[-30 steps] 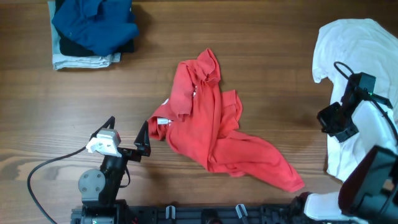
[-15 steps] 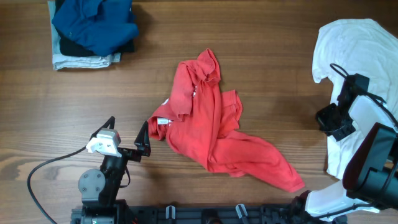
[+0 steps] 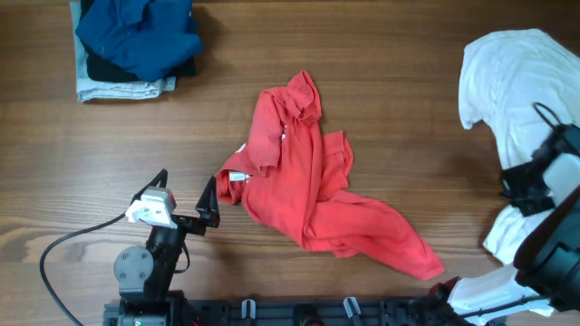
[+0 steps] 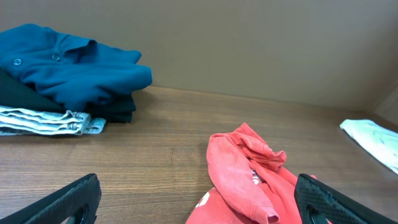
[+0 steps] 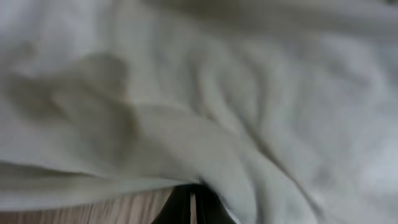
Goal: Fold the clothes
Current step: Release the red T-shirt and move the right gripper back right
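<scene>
My right gripper should go on pulling the white shirt [image 3: 509, 86] out to the table's side [image 3: 571, 107] before it lets it go there, because the shirt lies clear of the red T-shirt.
A crumpled red T-shirt [image 3: 308, 195] with a bit of white print lies in the middle of the wooden table; it also shows in the left wrist view [image 4: 249, 168]. My left gripper [image 3: 186, 195] is open and empty, just left of the red shirt's collar edge, with its fingers wide apart in the left wrist view [image 4: 199, 211]. A plain white shirt [image 3: 517, 81] lies bunched at the right edge and fills the right wrist view [image 5: 249, 93]. My right gripper [image 3: 528, 184] is shut on the white shirt, its fingers [image 5: 193, 205] pressed together under the cloth.
A stack of folded clothes, blue on top [image 3: 136, 41], sits at the far left corner and shows in the left wrist view [image 4: 62, 68]. A black cable [image 3: 68, 244] loops by the left arm's base. The white shirt's edge shows far right [image 4: 373, 137].
My right gripper has moved right toward the table's edge, pulling the lower part of the white shirt with it. The left arm and the red T-shirt have not moved.
</scene>
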You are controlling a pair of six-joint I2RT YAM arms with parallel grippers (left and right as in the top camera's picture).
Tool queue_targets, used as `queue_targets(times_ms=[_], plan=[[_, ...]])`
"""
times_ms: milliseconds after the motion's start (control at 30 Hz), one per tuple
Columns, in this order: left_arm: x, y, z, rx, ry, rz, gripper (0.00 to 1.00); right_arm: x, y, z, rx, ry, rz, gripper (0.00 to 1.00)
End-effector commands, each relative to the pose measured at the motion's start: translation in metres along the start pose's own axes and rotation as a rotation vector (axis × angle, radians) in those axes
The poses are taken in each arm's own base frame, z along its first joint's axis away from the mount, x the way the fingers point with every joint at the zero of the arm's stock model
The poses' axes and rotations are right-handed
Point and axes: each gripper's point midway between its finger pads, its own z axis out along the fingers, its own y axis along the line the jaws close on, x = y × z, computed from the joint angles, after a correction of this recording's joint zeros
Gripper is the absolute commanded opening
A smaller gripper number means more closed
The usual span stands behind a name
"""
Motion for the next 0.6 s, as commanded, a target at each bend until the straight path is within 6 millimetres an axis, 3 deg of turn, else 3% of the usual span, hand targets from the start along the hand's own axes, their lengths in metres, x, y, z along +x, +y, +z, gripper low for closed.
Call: queue_targets(times_ms=[0,200,300,567], plan=[[0.002,0.0,0.0,0.0,0.0,0.016,1.0,-0.01,-0.037,0.022,0.08,0.011,0.055,0.06],[0.002,0.0,0.0,0.0,0.0,0.016,1.0,-0.036,-0.072,0.025,0.093,-0.005,0.223,0.04],[0.002,0.0,0.0,0.0,0.0,0.016,1.0,-0.052,-0.08,0.019,0.092,-0.02,0.282,0.06],[0.002,0.0,0.0,0.0,0.0,0.016,1.0,-0.117,-0.067,-0.04,0.028,-0.123,0.318,0.17]])
